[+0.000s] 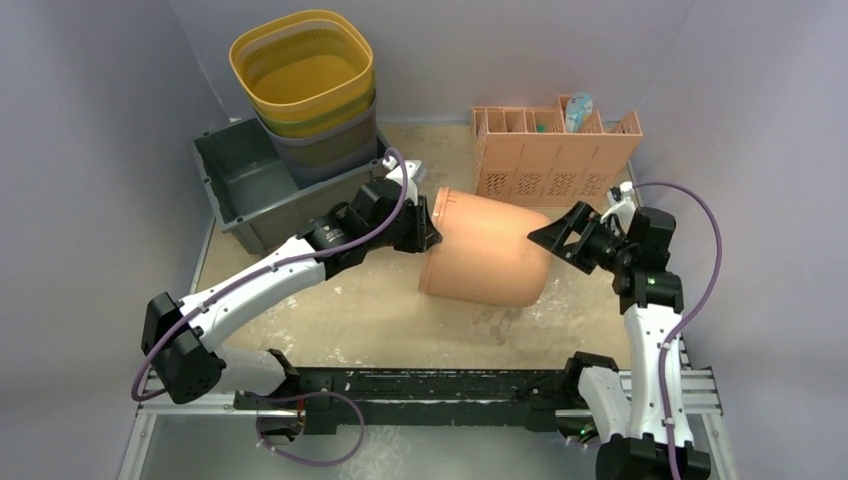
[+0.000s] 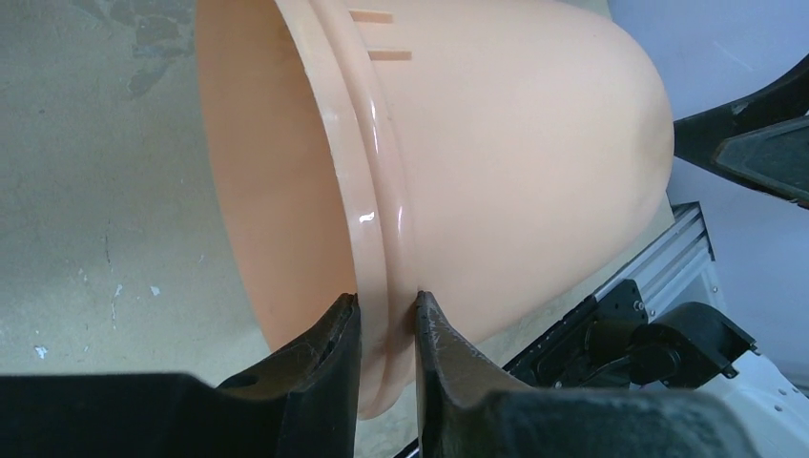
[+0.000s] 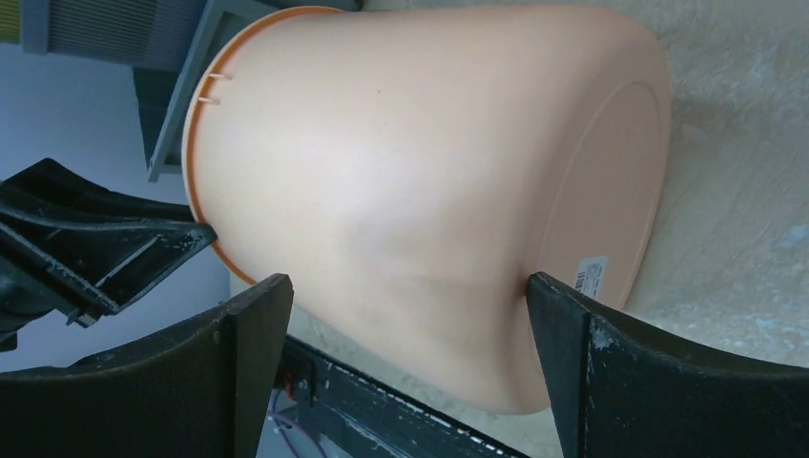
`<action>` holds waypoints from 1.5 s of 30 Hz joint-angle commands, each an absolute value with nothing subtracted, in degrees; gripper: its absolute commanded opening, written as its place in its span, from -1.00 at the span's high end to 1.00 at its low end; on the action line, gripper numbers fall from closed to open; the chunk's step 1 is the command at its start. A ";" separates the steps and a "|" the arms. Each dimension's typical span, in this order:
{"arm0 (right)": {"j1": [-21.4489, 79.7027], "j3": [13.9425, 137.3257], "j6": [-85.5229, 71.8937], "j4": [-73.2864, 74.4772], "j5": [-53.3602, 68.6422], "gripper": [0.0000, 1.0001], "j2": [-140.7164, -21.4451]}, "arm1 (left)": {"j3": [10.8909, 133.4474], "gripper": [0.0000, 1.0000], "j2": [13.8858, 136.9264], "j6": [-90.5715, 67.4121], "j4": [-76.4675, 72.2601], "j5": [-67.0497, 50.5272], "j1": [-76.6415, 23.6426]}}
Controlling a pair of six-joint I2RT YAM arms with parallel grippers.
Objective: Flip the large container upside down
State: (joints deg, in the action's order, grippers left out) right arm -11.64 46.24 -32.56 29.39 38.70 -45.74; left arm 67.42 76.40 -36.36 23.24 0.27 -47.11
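Note:
My right gripper should prop up the bucket's base (image 1: 541,278) while my left gripper swings the bucket's rim (image 1: 430,268) under, because the base is too wide for my right gripper to pinch.
The large container is a peach plastic bucket (image 1: 488,250) lying on its side in the middle of the table, mouth to the left, base to the right. My left gripper (image 1: 428,228) is shut on its rim (image 2: 386,286), one finger inside the mouth and one outside. My right gripper (image 1: 548,240) is open at the base end, its two fingers (image 3: 243,343) spread wide beside the bucket wall (image 3: 410,191). The right finger (image 3: 572,334) sits close to the base edge; I cannot tell whether it touches.
A grey bin (image 1: 245,185) stands at the back left, with stacked yellow and grey baskets (image 1: 305,80) in it. A peach slotted organiser (image 1: 555,150) stands at the back right. A black rail (image 1: 430,392) runs along the near edge.

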 commanded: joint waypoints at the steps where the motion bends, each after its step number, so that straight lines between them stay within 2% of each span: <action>1: -11.29 50.51 -33.49 25.75 44.39 -0.84 -45.33 | 67.48 0.84 78.74 -33.61 26.29 2.39 -46.93; 4: -11.25 49.59 -35.29 23.68 47.34 -0.74 -44.93 | 67.47 0.99 79.50 -33.66 25.57 2.10 -46.93; 12: -11.16 50.42 -37.23 20.85 51.77 -0.65 -44.24 | 67.61 1.00 80.53 -34.50 22.74 0.33 -46.93; 15: -11.16 52.89 -34.41 25.19 47.02 -0.75 -44.57 | 67.76 1.00 80.43 -34.71 22.55 0.11 -46.93; 19: -11.14 54.91 -33.17 32.44 31.27 -0.86 -44.97 | 67.51 1.00 79.68 -34.18 23.51 0.35 -46.93; 21: -11.17 54.95 -32.33 33.48 27.78 -0.90 -45.15 | 67.57 1.00 79.31 -33.69 24.27 0.77 -46.93; 22: -11.23 54.93 -32.14 33.49 27.04 -0.90 -45.38 | 67.71 0.93 79.20 -33.41 24.67 1.03 -46.93; 24: -11.17 54.39 -31.91 32.78 27.17 -0.90 -45.77 | 68.08 0.56 79.18 -32.97 25.55 1.93 -46.93; 26: -11.14 53.37 -31.51 31.99 27.79 -0.91 -46.23 | 68.56 0.31 79.21 -32.60 26.14 2.40 -46.93; 29: -11.16 51.76 -31.34 29.84 29.04 -0.92 -46.73 | 69.26 0.16 79.21 -32.03 26.93 3.31 -46.93; 34: -11.16 48.92 -31.58 26.98 31.25 -0.94 -47.25 | 69.83 0.10 79.17 -31.62 27.14 3.80 -47.01; 40: -11.23 45.87 -33.17 25.23 34.93 -0.93 -47.36 | 69.51 0.28 80.26 -31.54 25.94 3.46 -46.98; 45: -11.12 45.04 -34.41 25.97 35.48 -0.93 -46.01 | 70.86 0.09 80.70 -30.25 26.12 3.22 -47.01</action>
State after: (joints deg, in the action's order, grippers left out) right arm -11.31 45.34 -33.12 27.68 32.56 -47.48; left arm 68.05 80.09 -32.36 27.11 2.90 -46.94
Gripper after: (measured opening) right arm 0.966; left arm 0.429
